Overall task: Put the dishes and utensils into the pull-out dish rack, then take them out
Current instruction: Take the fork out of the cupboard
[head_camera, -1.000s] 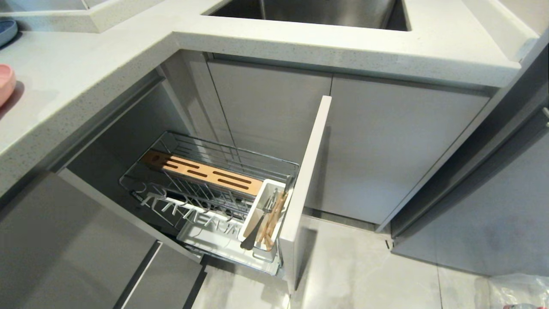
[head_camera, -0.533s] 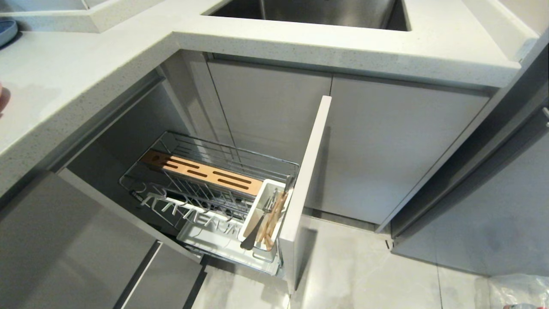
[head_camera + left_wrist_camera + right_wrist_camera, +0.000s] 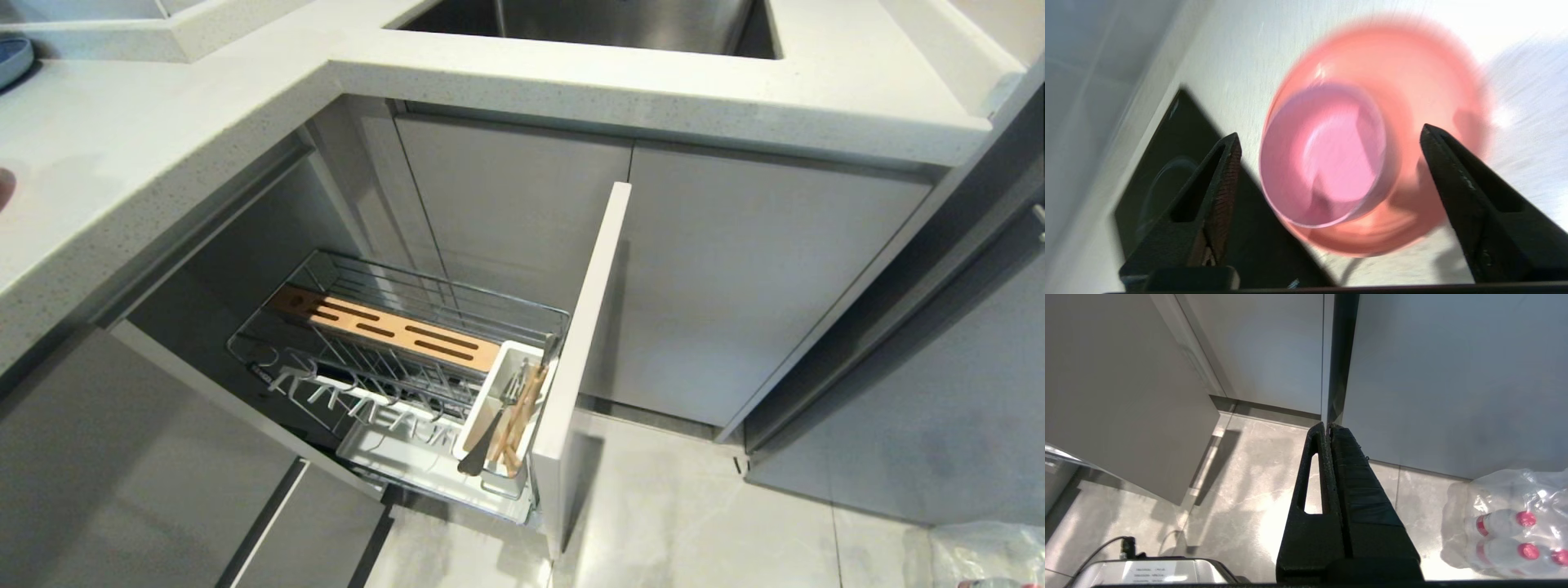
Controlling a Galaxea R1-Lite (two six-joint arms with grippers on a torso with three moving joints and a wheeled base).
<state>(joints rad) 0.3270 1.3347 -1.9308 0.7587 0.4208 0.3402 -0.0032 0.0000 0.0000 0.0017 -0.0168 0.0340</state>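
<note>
The dark fork's handle sticks out clear of the wooden chopsticks, so when I lift the fork (image 3: pixel 497 416), I expect it to come free and leave them behind.
The pull-out dish rack (image 3: pixel 392 286) stands drawn out below the counter, its pale front panel (image 3: pixel 584 343) at its right end, seen edge-on. In its white caddy (image 3: pixel 510 359) stand the wooden chopsticks (image 3: pixel 522 408) and the dark fork (image 3: pixel 482 445). The wire slots hold no dishes. In the left wrist view a pink bowl (image 3: pixel 1327 155) sits on a wider pink plate (image 3: pixel 1412 81) on the white counter. My left gripper (image 3: pixel 1329 131) hovers over them, open, both fingers clear of the bowl. Only a pink sliver (image 3: pixel 4 188) shows at the head view's left edge. My right gripper (image 3: pixel 1329 426) hangs shut over the floor.
A black hob panel (image 3: pixel 1167 196) lies in the counter beside the plate. The sink (image 3: pixel 588 24) is at the back, a blue dish (image 3: pixel 12 57) at far left. A wrapped pack of water bottles (image 3: pixel 1511 526) lies on the floor at right.
The pink dish at the head view's left edge has slid left, almost out of the picture. The rack and its utensils have not moved.
</note>
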